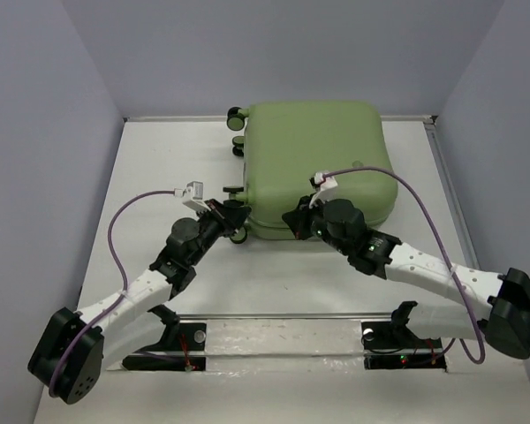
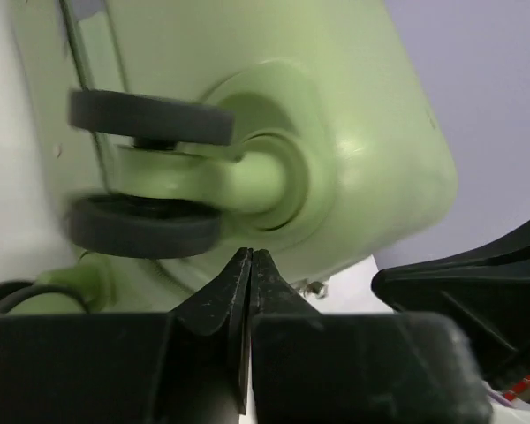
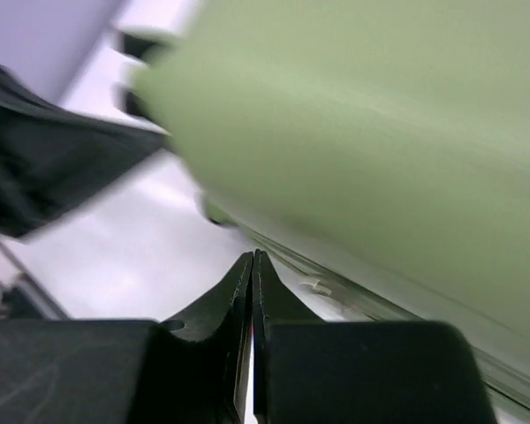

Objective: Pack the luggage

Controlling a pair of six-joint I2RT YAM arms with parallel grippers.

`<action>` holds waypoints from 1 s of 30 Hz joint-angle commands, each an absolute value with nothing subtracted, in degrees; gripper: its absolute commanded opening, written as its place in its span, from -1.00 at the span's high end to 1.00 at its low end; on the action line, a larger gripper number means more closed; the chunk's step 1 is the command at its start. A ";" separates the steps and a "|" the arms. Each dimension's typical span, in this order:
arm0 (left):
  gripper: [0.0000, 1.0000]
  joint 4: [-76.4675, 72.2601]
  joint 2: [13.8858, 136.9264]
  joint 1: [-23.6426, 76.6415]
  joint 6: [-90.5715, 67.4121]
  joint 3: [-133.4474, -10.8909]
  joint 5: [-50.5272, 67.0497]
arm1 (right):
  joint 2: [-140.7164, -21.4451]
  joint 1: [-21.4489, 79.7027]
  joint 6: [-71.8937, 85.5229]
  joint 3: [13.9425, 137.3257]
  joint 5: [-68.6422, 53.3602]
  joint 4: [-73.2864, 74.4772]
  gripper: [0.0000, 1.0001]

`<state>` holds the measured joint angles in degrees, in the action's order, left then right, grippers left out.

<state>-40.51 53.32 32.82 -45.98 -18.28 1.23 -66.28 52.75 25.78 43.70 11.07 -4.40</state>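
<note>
Next, I open my shut left gripper around the near caster wheel (image 2: 146, 227) and swing the luggage round, because the luggage's wheel side (image 1: 246, 168) faces the side wall.
The luggage (image 1: 318, 159), a pale green hard-shell suitcase, lies flat and closed at the back middle of the white table (image 1: 150, 177). My left gripper (image 1: 233, 212) sits at its near-left corner. In the left wrist view this gripper (image 2: 250, 256) is shut on nothing, its tips just under a caster wheel (image 2: 150, 119) and its green fork on the luggage (image 2: 371, 115). My right gripper (image 1: 294, 221) is at the near edge of the case. It (image 3: 253, 258) is shut and empty, pointing along the seam of the luggage (image 3: 380, 132).
Two more caster wheels (image 1: 237, 116) stick out from the case's far-left side. A small metal zipper pull (image 2: 316, 288) hangs at the seam. A metal rail (image 1: 283, 316) with the arm mounts runs along the near edge. Grey walls stand on three sides.
</note>
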 commanded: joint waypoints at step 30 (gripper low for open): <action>-0.92 -3.87 57.03 31.91 -23.56 -43.15 8.61 | -43.17 50.98 28.12 31.12 17.84 9.58 -0.14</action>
<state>-8.12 54.19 32.23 -28.75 -39.40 3.40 -48.58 52.21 28.25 31.20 14.79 7.35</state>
